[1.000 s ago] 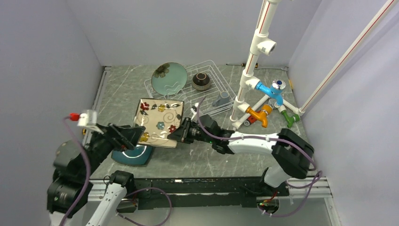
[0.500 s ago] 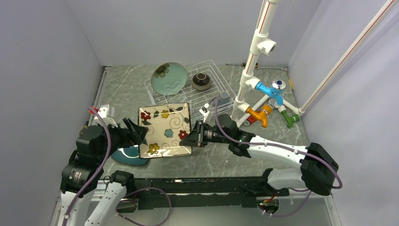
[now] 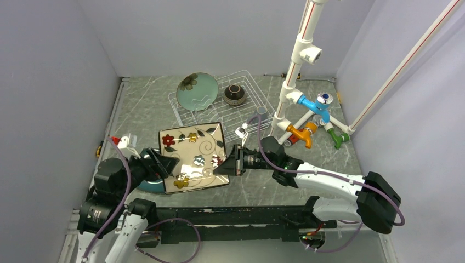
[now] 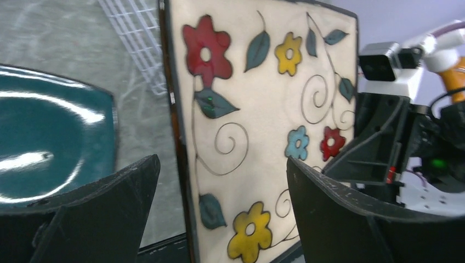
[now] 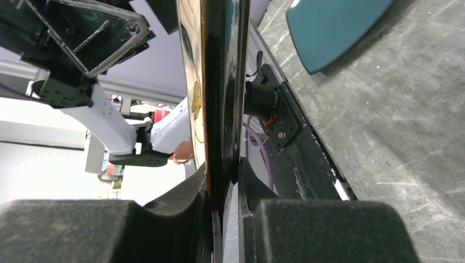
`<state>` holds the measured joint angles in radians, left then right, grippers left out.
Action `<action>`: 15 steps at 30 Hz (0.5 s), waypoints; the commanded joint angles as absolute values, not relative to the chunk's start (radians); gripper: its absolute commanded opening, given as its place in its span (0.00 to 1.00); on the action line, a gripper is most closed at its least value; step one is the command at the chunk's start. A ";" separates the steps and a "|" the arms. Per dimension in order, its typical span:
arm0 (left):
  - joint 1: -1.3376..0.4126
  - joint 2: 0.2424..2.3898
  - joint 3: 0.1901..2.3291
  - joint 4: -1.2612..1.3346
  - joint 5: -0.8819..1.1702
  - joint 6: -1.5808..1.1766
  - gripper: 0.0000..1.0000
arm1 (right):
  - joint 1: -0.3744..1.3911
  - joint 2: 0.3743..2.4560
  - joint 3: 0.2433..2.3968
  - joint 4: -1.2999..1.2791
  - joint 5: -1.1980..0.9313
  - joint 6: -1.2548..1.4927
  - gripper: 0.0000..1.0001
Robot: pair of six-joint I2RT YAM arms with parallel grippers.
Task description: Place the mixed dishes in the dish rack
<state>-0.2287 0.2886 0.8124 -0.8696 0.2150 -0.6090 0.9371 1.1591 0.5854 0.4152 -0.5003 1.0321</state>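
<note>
The cream floral plate's front [image 4: 252,137] slants across my left gripper's fingers, so next my left gripper turns and clamps the plate's free edge [image 4: 182,148] before my right gripper opens.
The cream floral square plate [image 3: 192,156] is held up off the table, tilted, by my right gripper [image 3: 229,164], which is shut on its right edge; in the right wrist view the plate [image 5: 219,82] shows edge-on between the jaws. My left gripper [image 3: 158,164] is open, its fingers [image 4: 109,197] spread either side of the plate's left edge [image 4: 263,137] without touching. The dark teal square plate [image 3: 147,183] lies on the table under them and also shows in the left wrist view [image 4: 49,137]. The dish rack [image 3: 249,82] at the back holds the pale green round plate [image 3: 197,90], brown bowl [image 3: 234,94] and grey mug [image 3: 261,114].
A white pipe stand [image 3: 290,71] with blue, orange and green fittings stands right of the rack. Grey walls close in left, back and right. The black rail [image 3: 230,211] runs along the near table edge. The rack's wire corner [image 4: 134,33] shows behind the floral plate.
The floral plate has moved towards the near edge and a little right, carried in my right gripper. My left arm has moved down, staying by the plate's left edge.
</note>
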 commanded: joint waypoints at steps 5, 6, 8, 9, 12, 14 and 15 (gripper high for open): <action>-0.232 0.310 0.772 -0.657 0.457 -0.733 0.75 | 0.934 1.021 0.626 0.796 -0.605 1.006 0.00; -0.232 0.307 0.771 -0.645 0.473 -0.733 0.72 | 0.935 1.012 0.624 0.793 -0.612 0.998 0.00; -0.232 0.299 0.765 -0.617 0.493 -0.743 0.63 | 0.934 0.996 0.623 0.774 -0.626 0.975 0.00; -0.232 0.295 0.763 -0.604 0.501 -0.753 0.58 | 0.933 0.990 0.625 0.762 -0.630 0.964 0.00; -0.232 0.287 0.763 -0.563 0.525 -0.775 0.50 | 0.933 0.978 0.621 0.764 -0.651 0.959 0.00; -0.232 0.289 0.769 -0.539 0.541 -0.786 0.47 | 0.934 0.972 0.611 0.784 -0.664 0.963 0.00; -0.232 0.291 0.772 -0.527 0.564 -0.795 0.46 | 0.933 0.969 0.606 0.784 -0.665 0.964 0.00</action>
<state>-0.2291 0.2935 0.7609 -0.6346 0.4828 -0.7506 0.9363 1.0439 0.5720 0.4446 -0.6037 0.9833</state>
